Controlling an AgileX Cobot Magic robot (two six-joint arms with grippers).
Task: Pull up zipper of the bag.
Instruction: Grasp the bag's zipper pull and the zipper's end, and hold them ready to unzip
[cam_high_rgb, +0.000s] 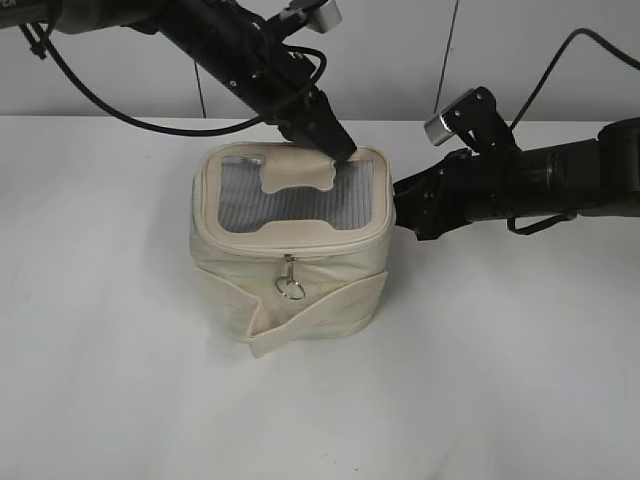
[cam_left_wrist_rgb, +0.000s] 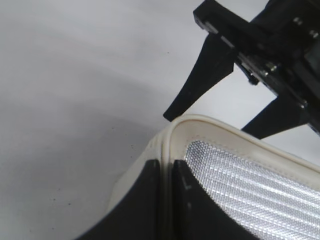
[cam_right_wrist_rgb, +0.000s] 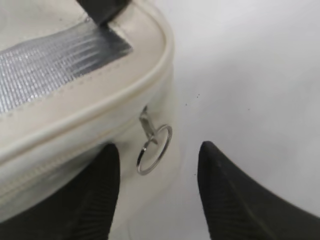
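The side ring pull (cam_right_wrist_rgb: 154, 149) is a long way from the front slider (cam_high_rgb: 290, 268), so my right gripper needs to pull it there while my left gripper holds the rim of the bag's lid.
The cream bag (cam_high_rgb: 230, 260) stands mid-table with its grey mesh lid (cam_high_rgb: 300, 200) up. The zipper (cam_high_rgb: 320, 254) runs round the lid rim; one silver slider with a ring pull (cam_high_rgb: 291, 288) hangs at the front. My left gripper (cam_high_rgb: 343, 152) is shut on the lid's back right rim; the left wrist view shows its jaws (cam_left_wrist_rgb: 166, 167) pinching the cream piping (cam_left_wrist_rgb: 210, 125). My right gripper (cam_high_rgb: 400, 212) is open at the bag's right side. In the right wrist view its fingers (cam_right_wrist_rgb: 157, 152) straddle a second ring pull (cam_right_wrist_rgb: 148, 134) without touching it.
The bag's wide cream strap (cam_high_rgb: 310, 318) sticks out at the front bottom. The white table (cam_high_rgb: 520, 380) surrounds the bag. Black cables (cam_high_rgb: 120, 115) hang behind the left arm, above the table's far edge.
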